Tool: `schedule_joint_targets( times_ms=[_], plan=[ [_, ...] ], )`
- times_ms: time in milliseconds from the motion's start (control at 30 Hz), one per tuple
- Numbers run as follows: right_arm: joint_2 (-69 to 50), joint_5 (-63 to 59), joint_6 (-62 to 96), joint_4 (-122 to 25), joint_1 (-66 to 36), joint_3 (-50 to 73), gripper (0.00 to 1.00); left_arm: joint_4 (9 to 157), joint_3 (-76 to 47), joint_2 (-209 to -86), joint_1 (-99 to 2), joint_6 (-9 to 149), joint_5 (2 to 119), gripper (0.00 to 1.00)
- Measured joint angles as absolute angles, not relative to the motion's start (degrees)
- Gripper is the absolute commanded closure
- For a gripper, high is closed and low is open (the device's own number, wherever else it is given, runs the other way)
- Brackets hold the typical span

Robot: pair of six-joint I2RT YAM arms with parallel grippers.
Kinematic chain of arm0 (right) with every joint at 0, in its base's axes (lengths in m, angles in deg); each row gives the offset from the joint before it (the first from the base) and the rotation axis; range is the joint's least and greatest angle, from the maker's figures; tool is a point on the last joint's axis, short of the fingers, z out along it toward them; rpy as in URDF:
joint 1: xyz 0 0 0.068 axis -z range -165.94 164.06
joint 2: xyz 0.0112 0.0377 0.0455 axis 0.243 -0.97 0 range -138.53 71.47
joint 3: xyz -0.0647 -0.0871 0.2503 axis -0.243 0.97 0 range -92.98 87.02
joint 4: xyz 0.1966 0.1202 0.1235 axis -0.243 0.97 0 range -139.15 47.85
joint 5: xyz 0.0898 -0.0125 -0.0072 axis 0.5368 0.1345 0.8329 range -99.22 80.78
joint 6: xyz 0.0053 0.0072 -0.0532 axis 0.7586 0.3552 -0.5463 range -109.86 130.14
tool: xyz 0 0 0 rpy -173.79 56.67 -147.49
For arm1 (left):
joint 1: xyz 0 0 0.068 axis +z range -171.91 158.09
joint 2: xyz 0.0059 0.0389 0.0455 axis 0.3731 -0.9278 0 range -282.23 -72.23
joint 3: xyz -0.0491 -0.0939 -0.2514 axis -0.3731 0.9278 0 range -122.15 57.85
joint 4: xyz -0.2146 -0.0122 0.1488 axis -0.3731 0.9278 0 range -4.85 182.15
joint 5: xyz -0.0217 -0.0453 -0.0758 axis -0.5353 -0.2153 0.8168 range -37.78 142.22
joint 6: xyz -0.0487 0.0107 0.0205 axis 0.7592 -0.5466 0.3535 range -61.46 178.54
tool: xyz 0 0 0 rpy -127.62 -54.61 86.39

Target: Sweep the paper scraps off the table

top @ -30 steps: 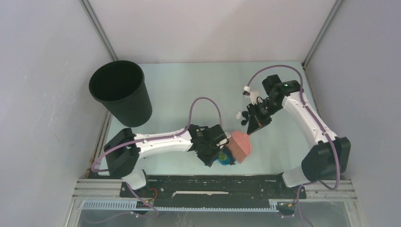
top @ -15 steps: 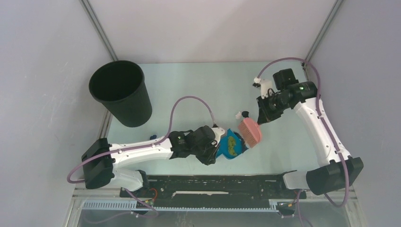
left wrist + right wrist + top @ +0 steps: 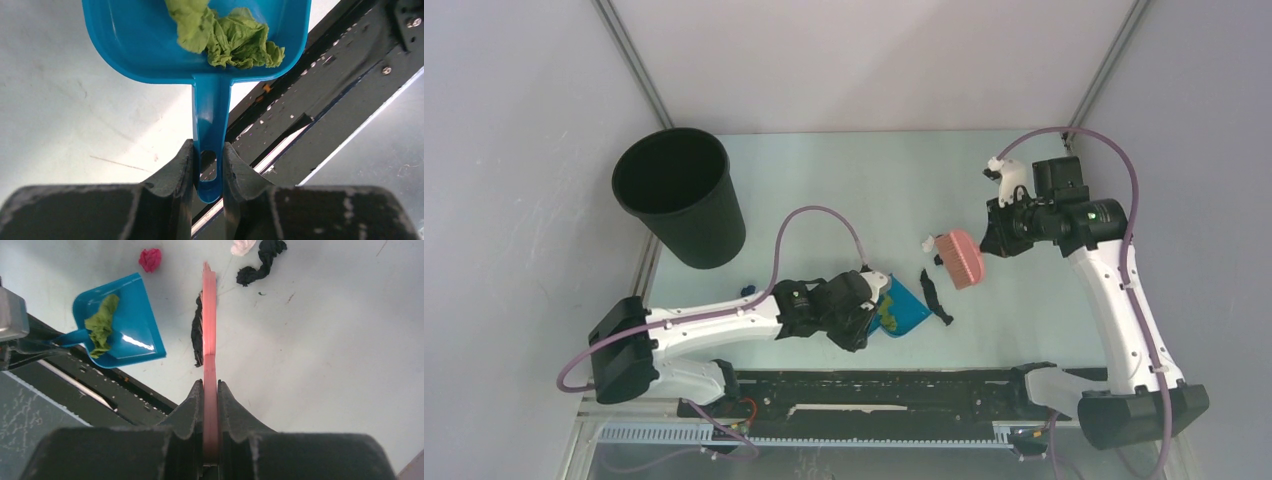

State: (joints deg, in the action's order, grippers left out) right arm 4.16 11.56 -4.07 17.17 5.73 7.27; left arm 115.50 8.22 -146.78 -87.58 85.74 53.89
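Next, I push the dustpan up to the scrap with my left gripper before my brush sweeps, because the blue dustpan's open edge point(image 3: 913, 294) is short of the long black scrap point(image 3: 935, 297).
My left gripper point(image 3: 865, 312) is shut on the handle of the blue dustpan point(image 3: 906, 312), as the left wrist view shows point(image 3: 208, 170). A crumpled green scrap point(image 3: 227, 37) lies in the pan point(image 3: 145, 47). My right gripper point(image 3: 994, 236) is shut on the pink brush point(image 3: 965, 258), held above the table point(image 3: 844, 180); the right wrist view point(image 3: 210, 390) shows the brush point(image 3: 209, 310) edge-on. A long black scrap point(image 3: 936, 299) lies between pan and brush. A white scrap point(image 3: 928, 242) and a black one point(image 3: 938, 260) lie left of the brush. A red scrap point(image 3: 150, 259) lies beyond the pan.
A black bin point(image 3: 679, 195) stands at the table's left. A small dark blue scrap point(image 3: 746, 290) lies near its base. The black rail point(image 3: 874, 385) runs along the near edge, just in front of the dustpan. Grey walls close in the sides and back.
The left arm drew the dustpan back to the left. The right arm lifted the brush away to the right. The long black scrap now lies bare between them.
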Motion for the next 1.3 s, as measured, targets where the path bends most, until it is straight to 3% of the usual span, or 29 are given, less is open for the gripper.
schedule_joint_targets(
  times_ms=[267,500,667,867,1133,1300],
  plan=[
    [3.09,6.27,-7.2,16.19,5.27,10.55,1.0,120.27,12.7,-144.72,-87.6,90.22,53.96,1.0],
    [2.89,-1.12,-9.28,16.23,0.59,10.6,1.0,129.56,12.88,-134.05,-87.86,93.76,54.17,1.0],
    [2.89,0.11,-9.45,16.32,-1.44,10.6,1.0,131.76,12.64,-133.55,-87.95,93.96,53.91,1.0],
    [-0.45,0.48,-8.99,14.79,-3.54,11.8,1.0,130.19,6.78,-147.58,-88.41,91.27,55.68,1.0],
    [-11.1,3.78,-6.3,13.83,-5.22,13.63,1.0,129.21,-11.36,-168.33,-88.93,85.45,58.68,1.0],
    [-11.58,11.58,-5.82,14.57,-5.81,13.57,1.0,128.66,-16.02,-172.98,-89.15,84.43,59.44,1.0]
  ],
)
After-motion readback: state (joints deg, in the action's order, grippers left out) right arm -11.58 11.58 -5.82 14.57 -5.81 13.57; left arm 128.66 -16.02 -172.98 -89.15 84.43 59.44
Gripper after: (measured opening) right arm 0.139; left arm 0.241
